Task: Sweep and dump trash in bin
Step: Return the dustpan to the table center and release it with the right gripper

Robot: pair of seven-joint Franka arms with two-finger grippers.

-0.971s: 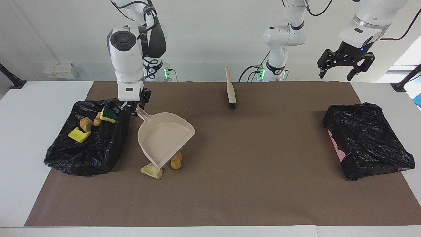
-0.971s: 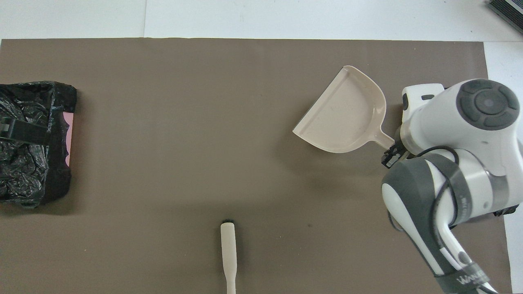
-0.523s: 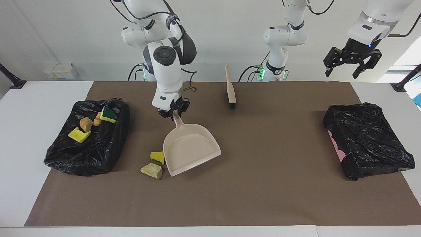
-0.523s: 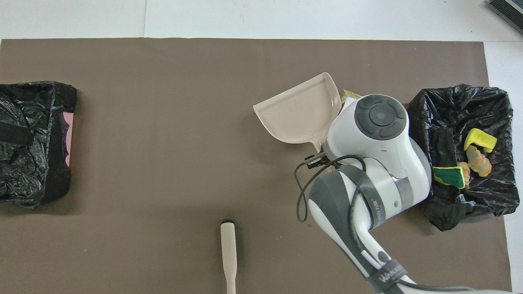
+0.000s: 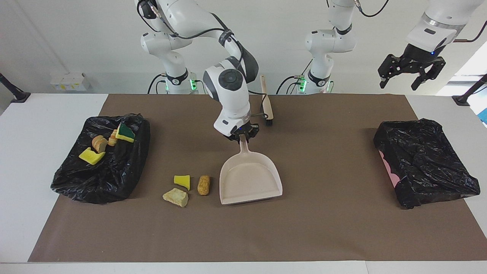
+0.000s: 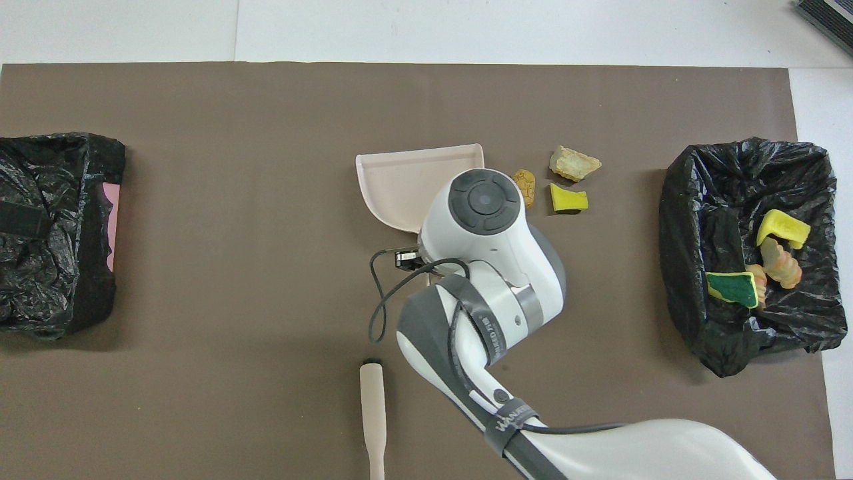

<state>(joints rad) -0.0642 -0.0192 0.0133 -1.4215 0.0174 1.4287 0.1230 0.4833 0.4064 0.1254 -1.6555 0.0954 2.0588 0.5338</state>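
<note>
My gripper will carry the dustpan [image 6: 416, 183] to the bin, and the scraps will stay inside, as a raised rim [image 6: 376, 211] runs around the beige dustpan's curved back.
My right gripper [image 5: 242, 136] is shut on the handle of the beige dustpan [image 5: 249, 179], which lies low over the brown mat with its lip turned away from the robots. In the overhead view the arm covers the gripper and only part of the dustpan [image 6: 413, 181] shows. Three trash scraps lie beside it toward the right arm's end: a yellow chunk [image 5: 182, 180], a tan lump [image 5: 175, 197] and a brown lump [image 5: 204, 185]. The black-lined bin [image 5: 106, 179] at that end holds several more scraps [image 5: 91, 156]. My left gripper [image 5: 410, 74] hangs open, high over the left arm's end.
The brush [image 5: 267, 102] lies on the mat near the robots, close by the right arm's wrist. A second black-lined bin [image 5: 422, 161] with a pink edge sits at the left arm's end. Bare mat lies between the dustpan and that bin.
The right arm has carried the dustpan from beside the bin with scraps toward the table's middle, uncovering the three scraps on the mat. The left gripper has risen a little.
</note>
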